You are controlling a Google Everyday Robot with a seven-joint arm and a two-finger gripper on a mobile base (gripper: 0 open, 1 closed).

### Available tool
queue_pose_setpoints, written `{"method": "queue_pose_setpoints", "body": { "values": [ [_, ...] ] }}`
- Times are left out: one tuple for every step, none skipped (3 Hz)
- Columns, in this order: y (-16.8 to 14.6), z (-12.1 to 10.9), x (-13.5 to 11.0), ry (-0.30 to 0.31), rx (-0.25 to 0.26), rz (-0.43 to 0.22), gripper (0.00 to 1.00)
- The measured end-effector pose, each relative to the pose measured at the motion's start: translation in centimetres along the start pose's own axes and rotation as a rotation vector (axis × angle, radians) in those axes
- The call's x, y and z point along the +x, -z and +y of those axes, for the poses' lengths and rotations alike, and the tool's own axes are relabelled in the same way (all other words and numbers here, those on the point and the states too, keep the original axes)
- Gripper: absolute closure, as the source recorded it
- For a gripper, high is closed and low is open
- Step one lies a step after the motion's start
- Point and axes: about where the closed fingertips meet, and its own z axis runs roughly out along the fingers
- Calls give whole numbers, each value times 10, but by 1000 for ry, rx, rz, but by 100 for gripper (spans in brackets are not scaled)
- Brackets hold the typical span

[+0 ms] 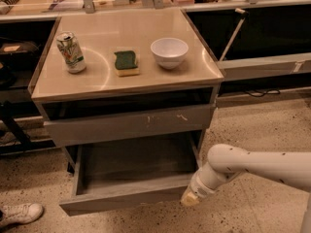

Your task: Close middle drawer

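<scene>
The gripper's fingers are at the very corner of the middle drawer's front panel (185, 190), so the robot should move back and press the panel's front side (171, 194) toward the cabinet.
The middle drawer (127, 199) is a wide shallow grey drawer, pulled far out of the cabinet. Its inside looks empty and its plain front panel faces the floor side. My gripper (189, 198) is on the end of the white arm that comes in from the right. Its pale tip is at the right end of the drawer's front panel, touching it or very close. Above the drawer, another grey drawer front (129, 124) with white chipped scratches stands slightly out.
On the cabinet top (97, 79) stand a can (71, 52), a green-and-yellow sponge (126, 63) and a white bowl (169, 52). A white shoe (18, 214) is on the speckled floor at the lower left. Dark shelving flanks the cabinet on both sides.
</scene>
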Motion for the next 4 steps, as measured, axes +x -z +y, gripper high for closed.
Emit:
{"method": "queue_pose_setpoints", "body": {
  "values": [
    [-1,-10,-11,16,16,8,100],
    [-1,-10,-11,17,16,8,81],
    [-1,-10,-11,17,16,8,58],
    [-1,-10,-11,17,16,8,35]
  ]
}}
